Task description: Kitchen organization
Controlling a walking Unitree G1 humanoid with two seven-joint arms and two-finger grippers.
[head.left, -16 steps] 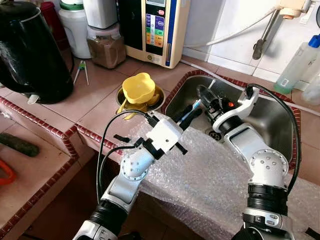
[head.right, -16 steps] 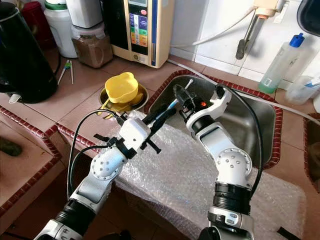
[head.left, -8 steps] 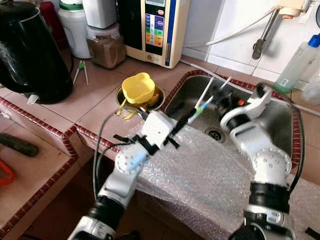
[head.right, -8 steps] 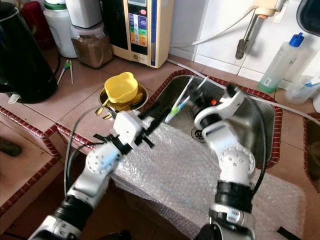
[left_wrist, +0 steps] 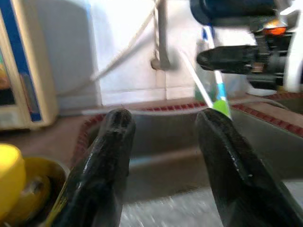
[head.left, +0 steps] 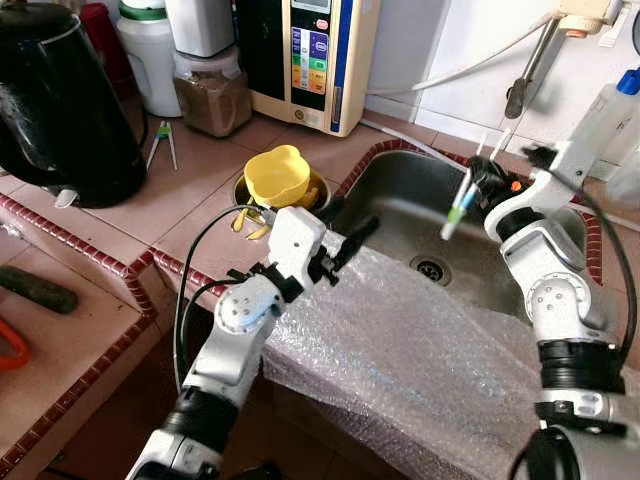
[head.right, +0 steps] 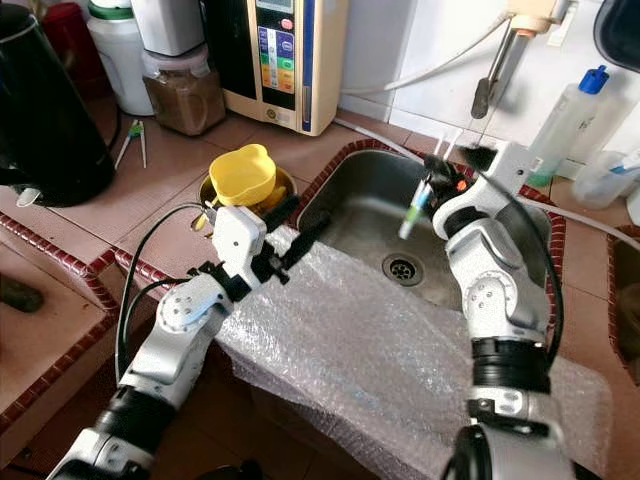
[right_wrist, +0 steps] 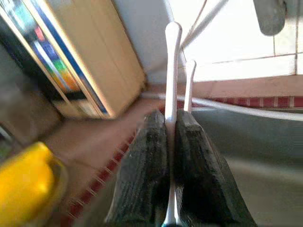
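Thin handles (head.left: 241, 220) stick out from under the yellow cup (head.left: 277, 177), so I should expect cutlery hidden in the dish when I lift the cup away.
A pair of joined training chopsticks (head.left: 459, 207) with white sticks and a green and blue end hangs tilted over the steel sink (head.left: 395, 195). My right gripper (head.left: 482, 186) is shut on them above the sink's right half; the white sticks (right_wrist: 172, 56) stick out past its closed fingers (right_wrist: 151, 156). My left gripper (head.left: 350, 226) is open with nothing in it, above the sink's left rim and the near edge of the bubble wrap (head.left: 400, 350). The chopsticks (left_wrist: 218, 97) show beyond its spread fingers (left_wrist: 106, 161), well apart from them.
A yellow cup (head.left: 278, 175) sits in a dish left of the sink. A black kettle (head.left: 60, 100) stands far left, with a water appliance (head.left: 310, 55) and jars behind. A tap (head.left: 527, 70) and a plastic bottle (head.left: 600, 120) are at the back right.
My right gripper has carried what it holds to the right over the sink. My left gripper, which was at the chopsticks before, has drawn back left and stands open.
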